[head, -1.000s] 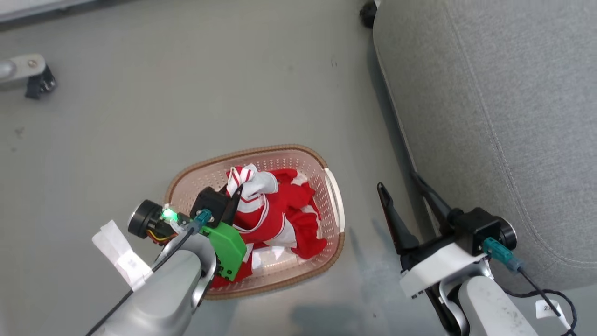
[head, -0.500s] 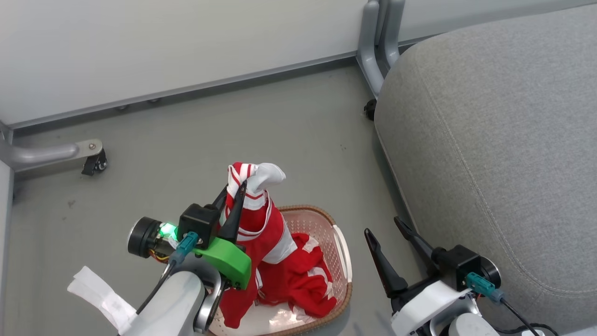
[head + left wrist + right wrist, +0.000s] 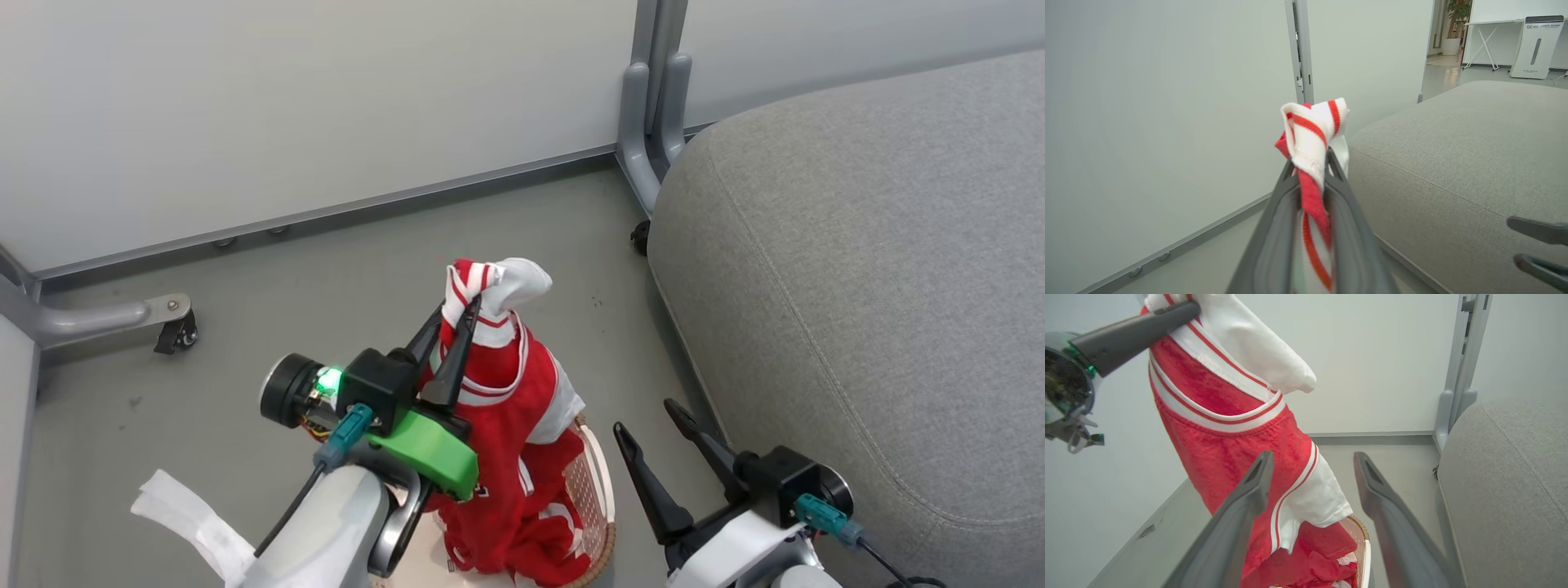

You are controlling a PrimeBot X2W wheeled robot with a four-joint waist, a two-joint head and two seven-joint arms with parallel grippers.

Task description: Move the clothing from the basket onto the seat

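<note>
Slack red cloth (image 3: 560,554) is piled up in the basket, so I expect another garment to stay there when I take the red clothing (image 3: 501,431) to the seat.
My left gripper (image 3: 465,306) is shut on the red clothing (image 3: 514,392), pinching its white-and-red striped trim (image 3: 1310,130). The garment hangs down from the fingers, its lower end still in the basket (image 3: 600,482) at the bottom of the head view. More red cloth (image 3: 1327,563) lies inside the basket (image 3: 1361,535). The grey seat (image 3: 865,286) fills the right side, and in the left wrist view the seat (image 3: 1453,163) is close on the right. My right gripper (image 3: 645,416) stands open between basket and seat, empty; in its own view the fingers (image 3: 1257,486) are spread in front of the hanging clothing (image 3: 1229,445).
A pale wall panel (image 3: 286,106) with a grey upright post (image 3: 649,106) stands behind the basket. A grey leg with a black caster (image 3: 175,331) sits at the left on the grey floor (image 3: 326,278). White tape (image 3: 188,514) hangs off my left arm.
My left gripper has risen with the clothing, pulling it up out of the basket. The head camera has tilted up, so the wall shows and the basket has slid to the bottom edge.
</note>
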